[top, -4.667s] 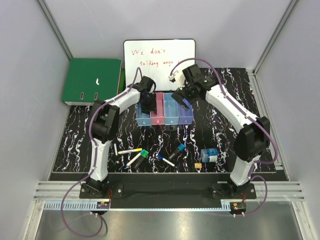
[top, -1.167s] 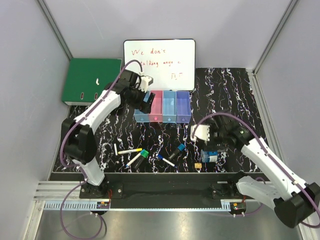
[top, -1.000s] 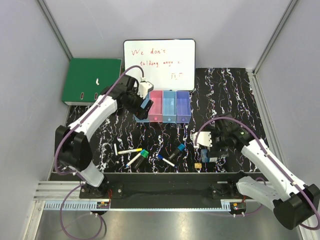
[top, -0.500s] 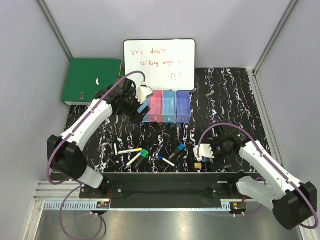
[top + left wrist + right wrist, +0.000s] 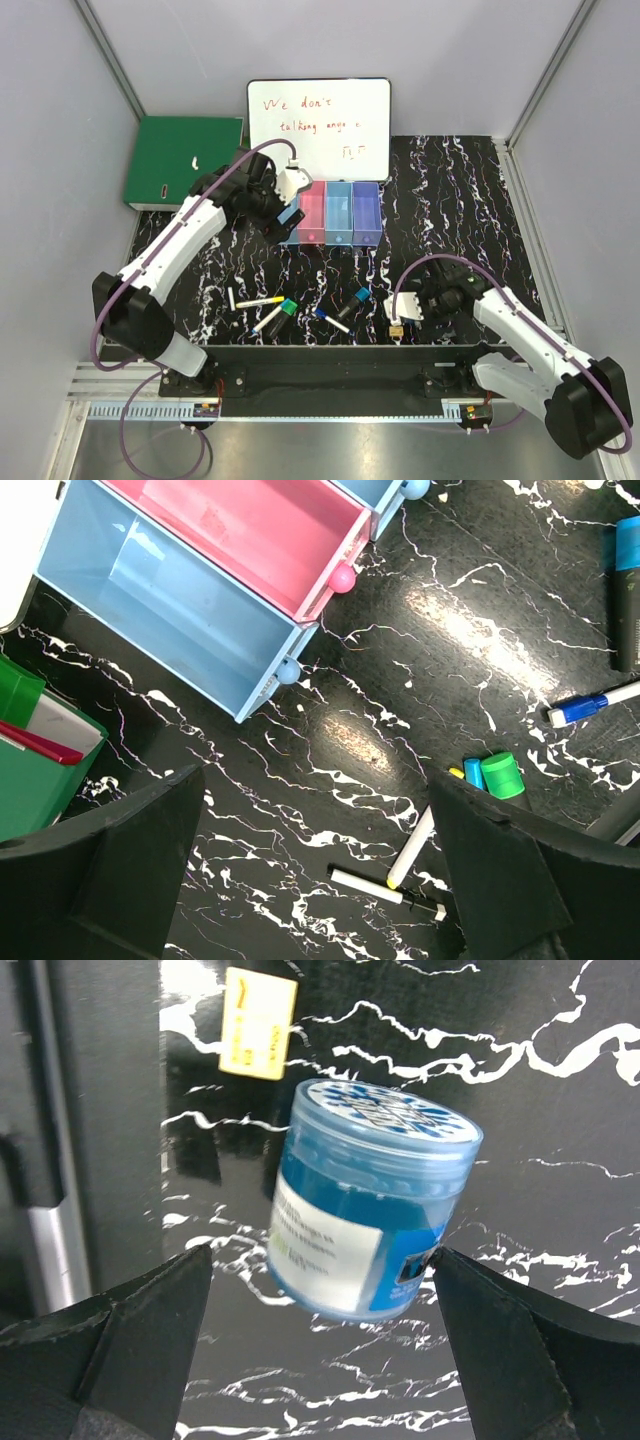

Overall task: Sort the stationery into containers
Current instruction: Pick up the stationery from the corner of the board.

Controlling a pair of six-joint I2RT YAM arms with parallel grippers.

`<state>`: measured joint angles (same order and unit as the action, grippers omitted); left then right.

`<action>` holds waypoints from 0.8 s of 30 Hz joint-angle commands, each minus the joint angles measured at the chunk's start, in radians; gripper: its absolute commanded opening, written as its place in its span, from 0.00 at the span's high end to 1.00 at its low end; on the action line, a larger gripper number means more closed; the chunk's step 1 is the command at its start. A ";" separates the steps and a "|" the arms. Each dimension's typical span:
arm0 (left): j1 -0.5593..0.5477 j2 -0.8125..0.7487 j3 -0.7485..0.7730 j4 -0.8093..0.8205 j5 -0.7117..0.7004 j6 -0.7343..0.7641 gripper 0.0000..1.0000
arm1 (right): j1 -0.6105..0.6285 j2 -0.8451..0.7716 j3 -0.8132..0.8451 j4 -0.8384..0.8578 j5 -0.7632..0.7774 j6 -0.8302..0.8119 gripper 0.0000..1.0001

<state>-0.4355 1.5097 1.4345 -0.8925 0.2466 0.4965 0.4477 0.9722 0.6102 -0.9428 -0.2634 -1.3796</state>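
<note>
The stubby blue-white cylinder (image 5: 370, 1195) lies between my right gripper's open fingers, clear of the yellow piece, so I should keep moving ahead until they grip the lower body (image 5: 345, 1265).
A stubby blue-white cylinder (image 5: 365, 1205) lies tilted on the mat between the fingers of my open right gripper (image 5: 320, 1252); the right finger is close to its edge. In the top view that gripper (image 5: 403, 316) hides it. A tiny yellow piece (image 5: 258, 1022) (image 5: 397, 331) lies just beside it. My left gripper (image 5: 287, 218) (image 5: 318, 810) hangs open and holds nothing, at the left end of the containers: light blue (image 5: 170, 600), pink (image 5: 313, 213), light blue (image 5: 340, 212), purple (image 5: 366, 212). Loose markers lie near the front: white pen (image 5: 232, 298), yellow-white (image 5: 260, 300), green-capped (image 5: 287, 308), blue-white (image 5: 330, 318), blue-capped black (image 5: 355, 299).
A whiteboard (image 5: 318, 125) leans at the back behind the bins. A green binder (image 5: 183, 160) lies at the back left, on the corner of the mat. The mat's near edge and a black rail (image 5: 60, 1110) run just beside the right gripper.
The right gripper has come down towards the near edge and now covers the cylinder in the top view. The left gripper has risen and moved left beside the bins.
</note>
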 commanded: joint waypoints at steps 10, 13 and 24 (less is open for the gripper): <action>-0.011 0.007 0.046 0.010 0.002 -0.012 0.01 | -0.020 0.099 -0.087 0.283 -0.046 0.065 0.00; -0.011 0.010 0.046 0.010 -0.001 -0.009 0.01 | -0.021 0.115 -0.067 0.303 -0.033 0.099 0.00; -0.011 0.012 0.044 0.012 0.017 0.000 0.01 | -0.021 0.132 -0.081 0.466 0.026 0.310 0.23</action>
<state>-0.4416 1.5223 1.4471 -0.8940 0.2478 0.4957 0.4328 1.0977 0.5201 -0.5869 -0.2665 -1.1675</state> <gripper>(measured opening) 0.987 0.802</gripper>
